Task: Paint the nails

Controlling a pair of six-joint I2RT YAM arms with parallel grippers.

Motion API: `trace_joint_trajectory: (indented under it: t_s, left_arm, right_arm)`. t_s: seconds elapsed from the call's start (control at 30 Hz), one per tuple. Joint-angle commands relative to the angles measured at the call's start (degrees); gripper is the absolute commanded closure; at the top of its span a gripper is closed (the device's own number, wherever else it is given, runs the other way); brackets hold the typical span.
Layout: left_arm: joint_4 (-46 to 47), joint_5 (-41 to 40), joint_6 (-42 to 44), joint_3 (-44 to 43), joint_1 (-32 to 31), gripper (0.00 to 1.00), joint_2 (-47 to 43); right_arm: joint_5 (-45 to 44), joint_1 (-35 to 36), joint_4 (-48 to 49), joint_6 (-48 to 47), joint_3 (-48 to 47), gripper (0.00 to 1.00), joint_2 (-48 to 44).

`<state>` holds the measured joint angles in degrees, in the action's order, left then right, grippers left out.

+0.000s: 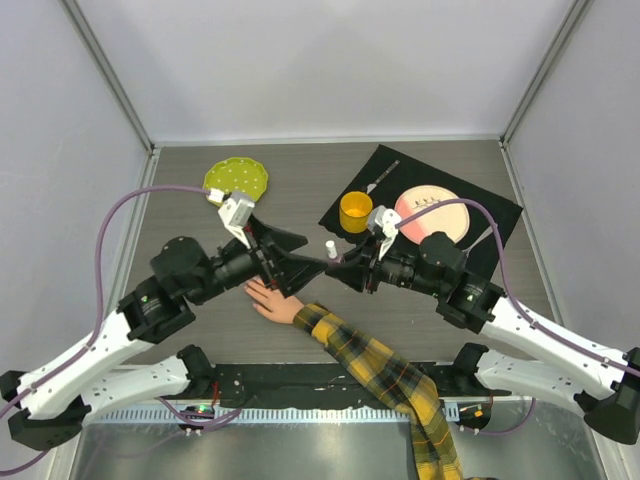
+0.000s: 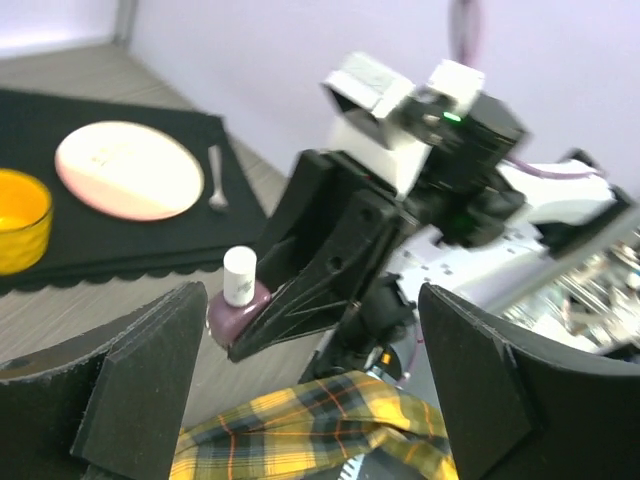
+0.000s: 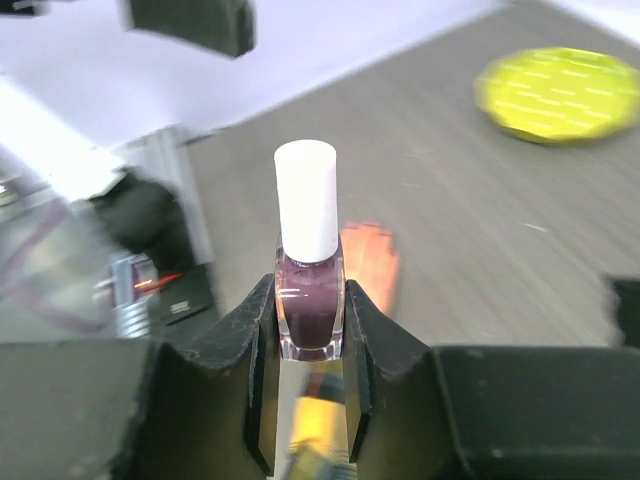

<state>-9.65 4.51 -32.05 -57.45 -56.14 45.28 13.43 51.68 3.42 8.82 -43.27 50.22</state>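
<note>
The bottle's white cap (image 2: 240,270) sits off-centre in front of the robot's left gripper, so the robot should line up that gripper's open fingers around the cap (image 1: 331,249) before closing.
The pale peach mannequin hand (image 1: 268,299) lies on the table, with a yellow-and-black plaid sleeve (image 1: 385,372) running toward the near edge. Its nails are too small to make out, and the fingertips are partly hidden under my left gripper. My right gripper (image 1: 336,267) is shut on a purple nail polish bottle (image 3: 310,300) with a white cap (image 3: 307,200), held upright above the table just right of the hand. The hand (image 3: 371,265) shows blurred behind it. My left gripper (image 1: 300,258) is open and empty, facing the bottle (image 2: 240,292) over the sleeve (image 2: 300,425).
A black mat (image 1: 470,205) at the back right holds a yellow cup (image 1: 355,211), a pink plate (image 1: 432,212) and a spoon (image 1: 372,184). A yellow-green dotted plate (image 1: 237,178) lies at the back left. Grey walls close in the sides.
</note>
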Motion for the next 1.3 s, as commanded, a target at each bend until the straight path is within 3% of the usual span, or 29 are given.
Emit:
trace_joint_trajectory:
  t_s: [0.0, 0.13, 0.23, 0.47, 0.57, 0.6, 0.67, 0.7, 0.77, 0.93, 1.07, 1.1, 1.2, 1.27]
  left_arm:
    - [3.50, 10.59, 2.17, 1.99, -0.02, 0.12, -3.96]
    - [3.67, 14.82, 1.64, 1.99, -0.02, 0.26, -4.93]
    - [3.50, 15.61, 1.38, 1.64, -0.02, 0.33, -4.06]
    - [6.65, 19.91, 0.15, 1.38, -0.11, 0.39, 0.68]
    - [7.54, 20.89, 0.67, 0.68, -0.11, 0.53, 2.09]
    - [6.50, 19.58, 1.11, 0.33, -0.11, 0.64, 2.27]
    - [5.26, 18.00, 2.77, -0.64, -0.02, 0.76, 2.80]
    - [3.69, 16.25, 3.48, -0.91, -0.02, 0.88, 2.97]
    - [2.10, 13.78, 5.41, -1.61, -0.11, 0.99, 3.59]
    - [-1.51, -0.16, 7.18, -1.96, -0.02, 1.00, 5.26]
    - [-3.53, -12.38, 4.82, -3.10, -0.11, 1.00, 9.99]
    - [-3.36, -13.99, 3.15, -3.37, -0.11, 1.00, 10.96]
    - [-4.40, -22.86, -0.10, -5.21, -0.81, 1.00, 15.43]
    - [-5.55, -25.51, -1.34, -7.67, -1.43, 1.00, 17.99]
  right_arm:
    - [23.99, -1.06, 7.55, 6.71, -1.03, 0.99, -0.03]
    - [29.63, -1.14, 17.30, 13.15, 0.99, 0.99, 0.32]
    - [30.07, -1.06, 19.42, 14.64, 1.08, 0.99, 0.23]
    - [30.78, -1.06, 21.28, 15.97, 0.38, 0.99, 1.29]
    - [29.90, -1.06, 20.93, 15.44, 0.29, 0.99, 1.46]
    - [29.46, -1.14, 20.58, 15.00, 0.20, 0.99, 1.38]
    - [26.40, -1.14, 18.04, 12.91, -0.06, 0.99, 1.02]
    - [24.90, -1.14, 16.98, 12.11, -0.33, 0.99, 0.85]
    - [19.81, -1.14, 12.77, 9.22, -1.03, 0.99, 0.85]
    - [7.86, -1.06, 4.95, 5.51, -3.58, 0.99, 2.16]
    - [-11.98, 2.97, 0.89, 1.83, -4.98, 0.99, 3.92]
    - [-23.16, 4.55, 0.10, 1.12, -5.60, 0.99, 4.88]
    - [-41.12, 11.41, -0.69, -1.96, -7.09, 0.99, 7.78]
    - [-45.06, 12.56, -0.52, -2.40, -7.53, 0.99, 8.75]
